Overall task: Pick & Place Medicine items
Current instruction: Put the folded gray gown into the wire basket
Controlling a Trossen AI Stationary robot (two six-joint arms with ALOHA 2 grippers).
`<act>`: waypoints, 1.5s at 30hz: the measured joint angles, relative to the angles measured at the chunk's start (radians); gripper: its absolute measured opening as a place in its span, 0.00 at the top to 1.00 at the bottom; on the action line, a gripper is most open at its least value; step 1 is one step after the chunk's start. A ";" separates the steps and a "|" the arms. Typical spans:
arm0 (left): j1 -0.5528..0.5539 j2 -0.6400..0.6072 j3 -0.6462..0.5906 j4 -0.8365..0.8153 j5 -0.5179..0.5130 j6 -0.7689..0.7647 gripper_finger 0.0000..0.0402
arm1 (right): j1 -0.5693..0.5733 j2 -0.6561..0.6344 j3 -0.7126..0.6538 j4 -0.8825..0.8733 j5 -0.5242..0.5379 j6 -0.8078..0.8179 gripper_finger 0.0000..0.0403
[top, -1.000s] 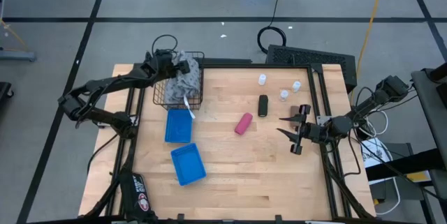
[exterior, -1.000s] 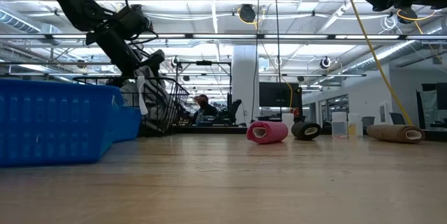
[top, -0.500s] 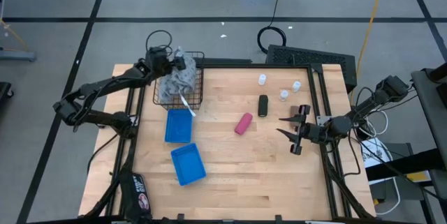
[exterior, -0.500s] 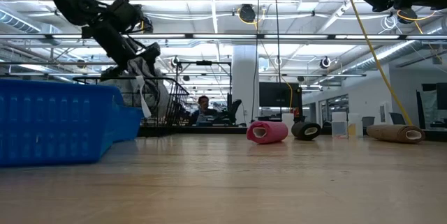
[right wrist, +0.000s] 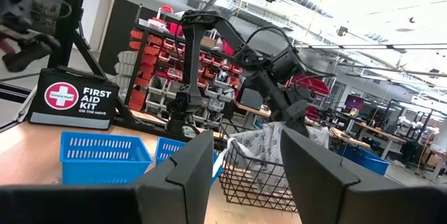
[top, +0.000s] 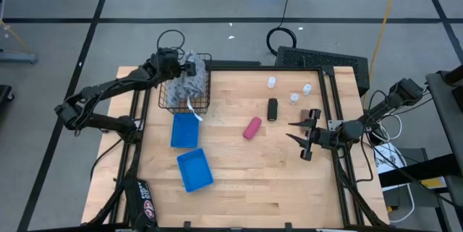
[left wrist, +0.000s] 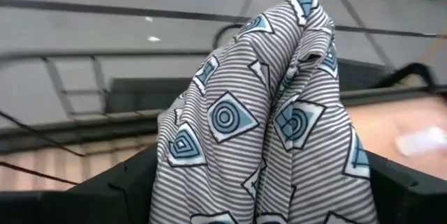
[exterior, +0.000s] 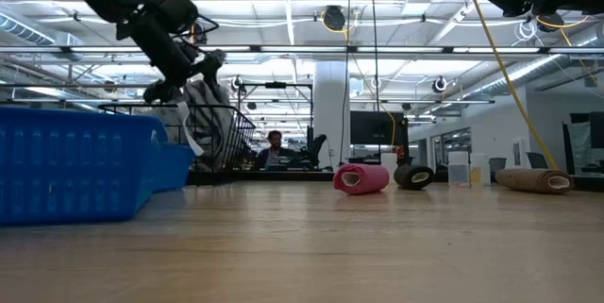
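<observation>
My left gripper should lower the cloth bundle down inside the basket [top: 181,100] and let go of it, because the cloth bundle's white end [top: 194,110] is hanging over the wire basket's rim beside the blue tray.
My left gripper [top: 176,64] is above the far left corner of the table, its fingers wide apart around the grey patterned cloth bundle [top: 190,79] over a black wire basket [top: 184,102]. The medicine items lie apart on the wood. Three white bottles [top: 272,82] [top: 307,89] [top: 294,98] stand near the far right. The black roll of wrap [top: 272,109] and the pink tube [top: 252,128] lie on their sides nearer the middle. My right gripper [top: 297,131] hangs open near the right edge, right of the pink tube, touching nothing. My left gripper holds the cloth bundle by a bunched upper part [left wrist: 258,147], pinched between the two fingers [left wrist: 119,192], several folds at once. It comes from the table's left, slanting down. The cloth hangs below the fingers [exterior: 203,105], its lower part down inside the wire basket.
Two blue trays [top: 185,129] [top: 195,170] lie on the left half of the table, near the basket. A first aid kit bag [right wrist: 73,98] shows at the near left corner. Bare wood spans the middle and near right of the table.
My left gripper, the cloth still between its fingers, has swung a little toward the table's left edge and then back to the right, ending slightly higher. The cloth has swayed with it over the basket. The right arm has kept still.
</observation>
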 joint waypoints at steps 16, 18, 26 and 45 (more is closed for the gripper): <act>-0.016 0.005 0.139 -0.242 -0.077 0.067 0.20 | 0.000 0.000 0.000 -0.009 0.000 0.000 0.61; -0.033 0.018 0.139 -0.275 -0.091 0.063 0.20 | 0.000 0.000 0.000 -0.010 0.000 0.000 0.61; -0.083 0.056 0.138 -0.295 -0.119 0.049 0.20 | 0.000 0.000 0.000 -0.009 0.000 0.000 0.61; -0.107 0.136 0.138 -0.277 -0.154 0.059 0.31 | 0.000 0.000 0.000 -0.007 0.000 0.019 0.61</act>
